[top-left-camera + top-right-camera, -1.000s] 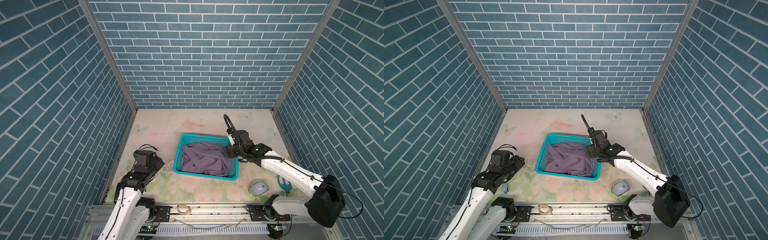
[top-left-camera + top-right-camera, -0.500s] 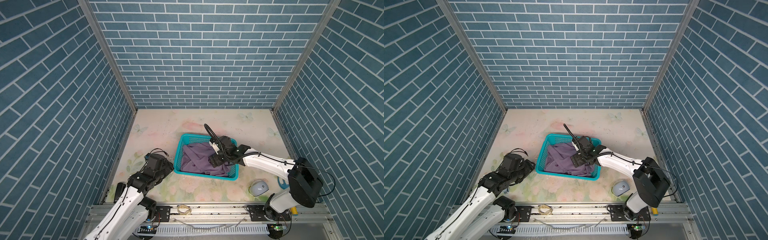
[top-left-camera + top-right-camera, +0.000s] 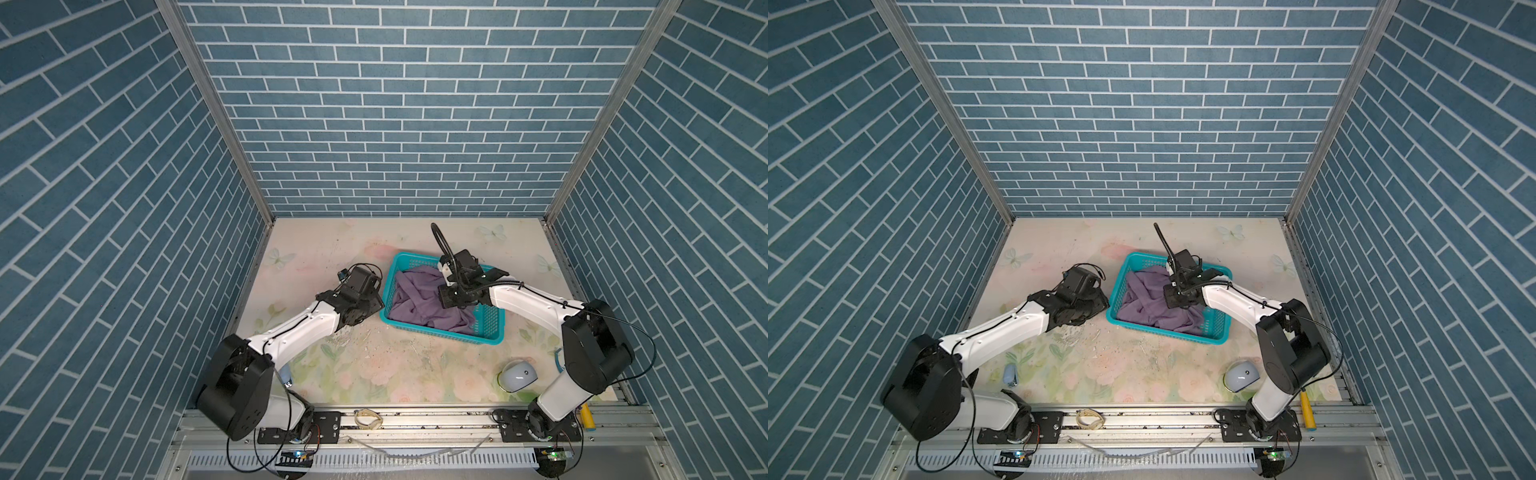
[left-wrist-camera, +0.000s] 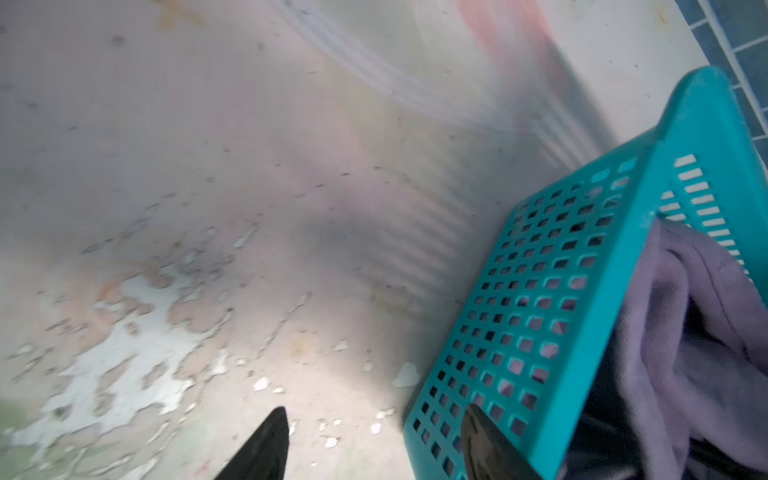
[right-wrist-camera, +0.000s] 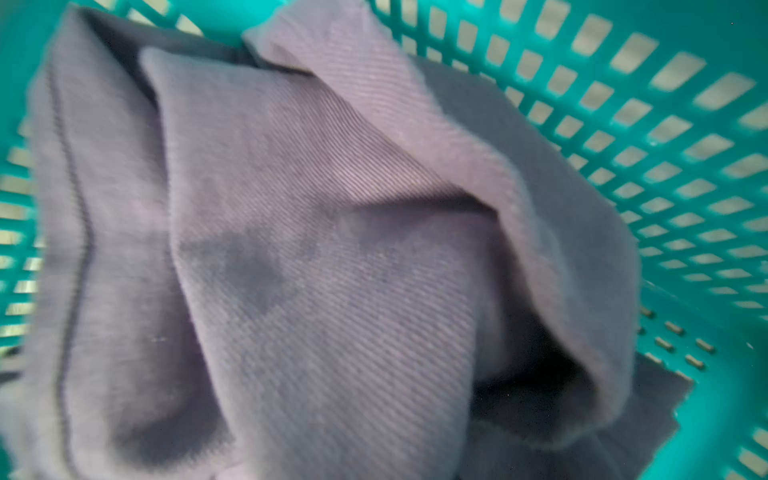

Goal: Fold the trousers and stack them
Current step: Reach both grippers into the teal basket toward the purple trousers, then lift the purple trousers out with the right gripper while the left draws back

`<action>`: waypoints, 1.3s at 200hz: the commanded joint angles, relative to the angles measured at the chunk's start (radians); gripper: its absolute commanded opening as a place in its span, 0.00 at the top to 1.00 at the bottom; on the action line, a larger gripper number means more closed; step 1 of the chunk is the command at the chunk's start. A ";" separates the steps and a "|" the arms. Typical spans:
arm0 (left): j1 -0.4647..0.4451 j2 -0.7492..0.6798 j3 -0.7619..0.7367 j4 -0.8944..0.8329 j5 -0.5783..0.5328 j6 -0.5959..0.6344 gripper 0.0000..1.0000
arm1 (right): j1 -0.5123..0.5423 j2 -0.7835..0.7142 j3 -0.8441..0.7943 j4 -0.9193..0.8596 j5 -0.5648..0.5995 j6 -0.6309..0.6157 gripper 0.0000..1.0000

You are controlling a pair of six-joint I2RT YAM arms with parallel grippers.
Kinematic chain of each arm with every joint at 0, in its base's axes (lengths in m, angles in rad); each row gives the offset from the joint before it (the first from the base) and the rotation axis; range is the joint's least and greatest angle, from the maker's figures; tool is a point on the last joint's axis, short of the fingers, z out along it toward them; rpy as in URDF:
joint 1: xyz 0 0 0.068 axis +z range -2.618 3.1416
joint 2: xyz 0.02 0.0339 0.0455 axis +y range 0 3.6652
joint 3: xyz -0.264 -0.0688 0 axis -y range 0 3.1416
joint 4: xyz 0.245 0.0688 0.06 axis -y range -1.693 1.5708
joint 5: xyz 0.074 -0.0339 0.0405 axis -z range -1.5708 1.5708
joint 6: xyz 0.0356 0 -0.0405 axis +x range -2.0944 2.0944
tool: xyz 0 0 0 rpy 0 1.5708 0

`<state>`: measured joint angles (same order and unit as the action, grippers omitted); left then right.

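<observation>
The trousers (image 3: pixel 417 297) must go into the space (image 3: pixel 361 339) beside the basket, and my left gripper is taking up that space. Next, my left gripper moves away while my right gripper lifts the trousers out.
The dusty-purple trousers (image 3: pixel 415 299) (image 3: pixel 1148 305) lie crumpled inside the teal perforated basket (image 3: pixel 440 332) (image 3: pixel 1167 330) in both top views. My right gripper (image 3: pixel 451 301) (image 3: pixel 1177 301) points down into the heap, its fingertips buried. The right wrist view is filled with folds of the trousers (image 5: pixel 332 249) against the basket wall (image 5: pixel 665 166), and no fingers show. My left gripper (image 3: pixel 374 307) (image 4: pixel 374 432) is open and low beside the basket's left wall (image 4: pixel 561 291). One finger is over the table and the other stands in front of the wall. The trousers (image 4: pixel 685 332) lie below the rim.
A grey-white domed object (image 3: pixel 517 376) sits front right by the right arm's base. A small light-blue item (image 3: pixel 1010 374) lies front left. A yellow-handled tool (image 3: pixel 1307 409) and a rubber band (image 3: pixel 368 417) rest on the front rail. Brick-patterned walls enclose three sides.
My right gripper went from the basket's right rim leftward and down onto the trousers. My left arm stretched forward until its gripper reached the basket's left wall.
</observation>
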<state>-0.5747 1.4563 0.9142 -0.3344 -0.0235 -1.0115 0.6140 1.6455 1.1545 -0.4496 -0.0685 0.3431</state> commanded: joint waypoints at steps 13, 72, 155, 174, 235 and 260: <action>-0.034 0.165 0.219 0.098 0.124 0.076 0.33 | -0.021 -0.062 0.266 -0.086 0.066 -0.071 1.00; -0.022 0.254 0.534 -0.074 0.116 0.213 0.26 | -0.017 -0.117 0.643 -0.188 0.140 -0.154 1.00; 0.216 -0.274 0.259 -0.163 -0.054 0.198 0.19 | 0.195 -0.117 0.999 -0.117 -0.011 -0.234 1.00; 0.274 -0.395 0.209 -0.234 -0.100 0.203 0.17 | 0.222 -0.086 1.034 -0.069 -0.164 -0.187 1.00; 0.393 -0.714 0.092 -0.434 -0.225 0.197 0.13 | 0.250 0.079 1.067 -0.124 -0.319 -0.127 1.00; 0.394 -0.781 0.071 -0.472 -0.265 0.202 0.13 | 0.250 0.171 1.067 -0.198 -0.334 -0.114 1.00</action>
<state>-0.1890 0.7158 1.0050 -0.7254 -0.2226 -0.8227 0.8650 1.7557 2.1738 -0.6220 -0.3511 0.1883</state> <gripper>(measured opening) 0.871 0.140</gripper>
